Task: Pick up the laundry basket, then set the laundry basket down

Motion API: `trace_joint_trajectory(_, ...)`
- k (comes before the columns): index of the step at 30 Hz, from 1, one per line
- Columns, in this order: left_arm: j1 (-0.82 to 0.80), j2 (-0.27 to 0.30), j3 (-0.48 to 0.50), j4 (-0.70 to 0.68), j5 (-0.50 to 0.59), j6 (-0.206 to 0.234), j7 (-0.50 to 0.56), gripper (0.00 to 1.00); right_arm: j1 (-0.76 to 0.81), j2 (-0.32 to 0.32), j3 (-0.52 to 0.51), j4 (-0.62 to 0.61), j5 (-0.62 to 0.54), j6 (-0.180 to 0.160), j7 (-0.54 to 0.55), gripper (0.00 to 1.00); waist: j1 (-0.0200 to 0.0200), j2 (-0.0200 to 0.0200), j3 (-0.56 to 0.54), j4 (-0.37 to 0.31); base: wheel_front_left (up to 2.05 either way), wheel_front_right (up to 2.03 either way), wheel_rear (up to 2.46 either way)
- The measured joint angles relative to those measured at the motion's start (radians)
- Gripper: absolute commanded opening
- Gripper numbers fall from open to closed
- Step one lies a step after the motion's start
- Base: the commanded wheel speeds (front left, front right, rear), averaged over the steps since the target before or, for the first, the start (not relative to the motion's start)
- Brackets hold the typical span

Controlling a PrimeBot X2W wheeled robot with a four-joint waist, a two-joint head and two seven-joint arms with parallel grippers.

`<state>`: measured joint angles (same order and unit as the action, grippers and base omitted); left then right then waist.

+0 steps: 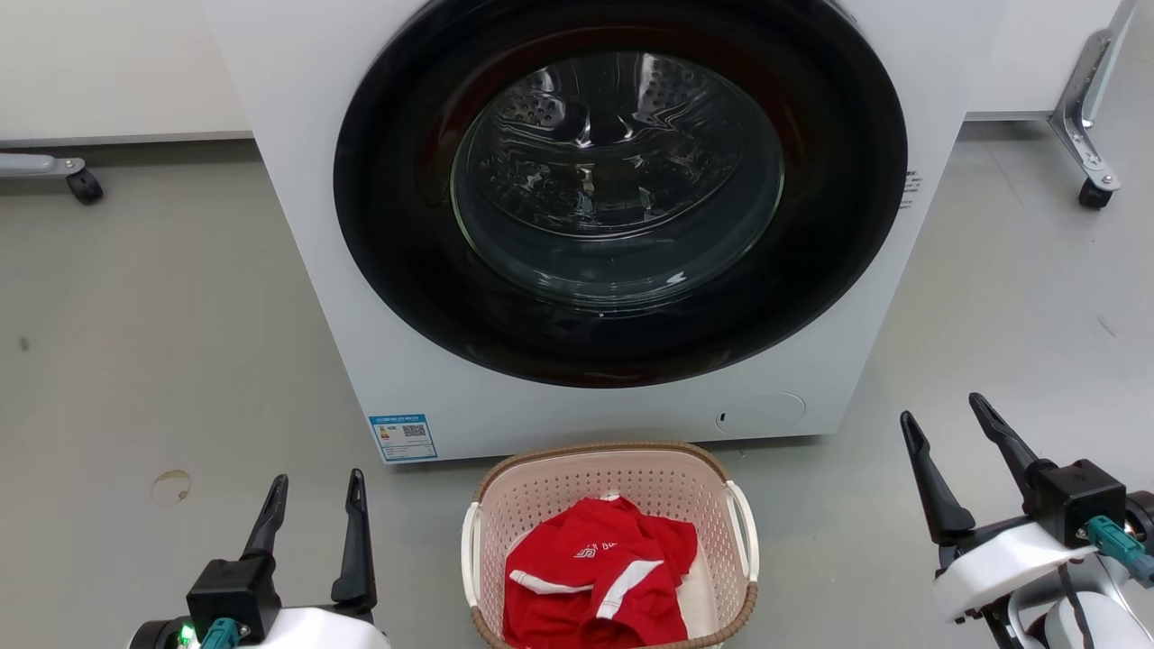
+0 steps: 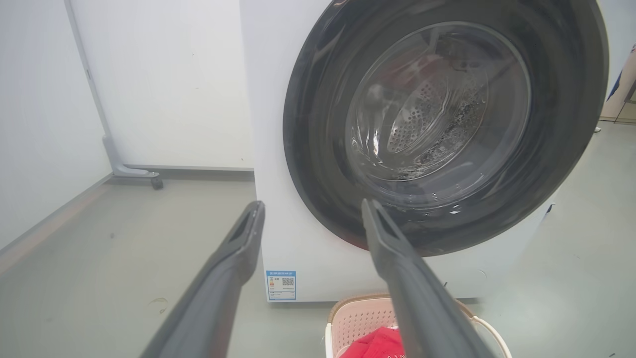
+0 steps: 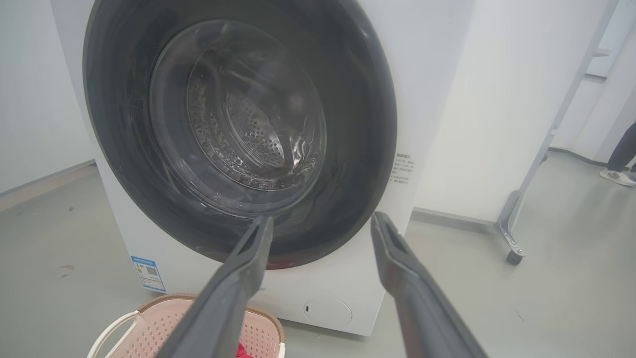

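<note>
My gripper will lift the laundry basket (image 1: 614, 546), and it will come up level with its red garment staying in place, because the white handles (image 1: 471, 555) are joined to the basket's brown rim at both ends.
The laundry basket (image 1: 613, 478) rests on the grey floor just in front of the washing machine, pale pink with a brown rim and white side handles, a red garment (image 1: 599, 572) lying inside. Its edge also shows low in the left wrist view (image 2: 357, 318) and the right wrist view (image 3: 164, 323). My left gripper (image 1: 317, 487) hovers open to the basket's left, nothing between its fingers. My right gripper (image 1: 947, 410) stands open well to the basket's right, also empty. Both are apart from the basket.
A big white washing machine (image 1: 306, 180) with a dark round door (image 1: 622, 189) stands directly behind the basket. Castored frame legs (image 1: 1086, 135) stand at the back right and another (image 1: 54, 171) at the back left. A person's shoe (image 3: 616, 176) shows far right.
</note>
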<state>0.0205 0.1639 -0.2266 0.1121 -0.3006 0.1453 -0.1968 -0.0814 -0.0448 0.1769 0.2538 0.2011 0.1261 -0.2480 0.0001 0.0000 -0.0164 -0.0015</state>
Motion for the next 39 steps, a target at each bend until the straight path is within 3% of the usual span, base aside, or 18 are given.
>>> trace_joint_trajectory(16, -0.006, 0.011, -0.022, 0.025, -0.015, -0.001, 0.044, 1.00, -0.007, 0.001, -0.009, 0.009, 0.002, 0.000, 0.000, 1.00, 0.0000, 0.0000, 0.072, 0.004, 0.00, 0.00, 0.00)
trace_joint_trajectory(39, -0.279, -0.085, -0.066, 0.206, -0.036, -0.071, -0.050, 1.00, -0.105, -0.051, -0.068, -0.044, 0.093, 0.000, 0.000, 1.00, 0.0000, 0.0000, 0.494, 0.040, 0.00, 0.00, 0.00)
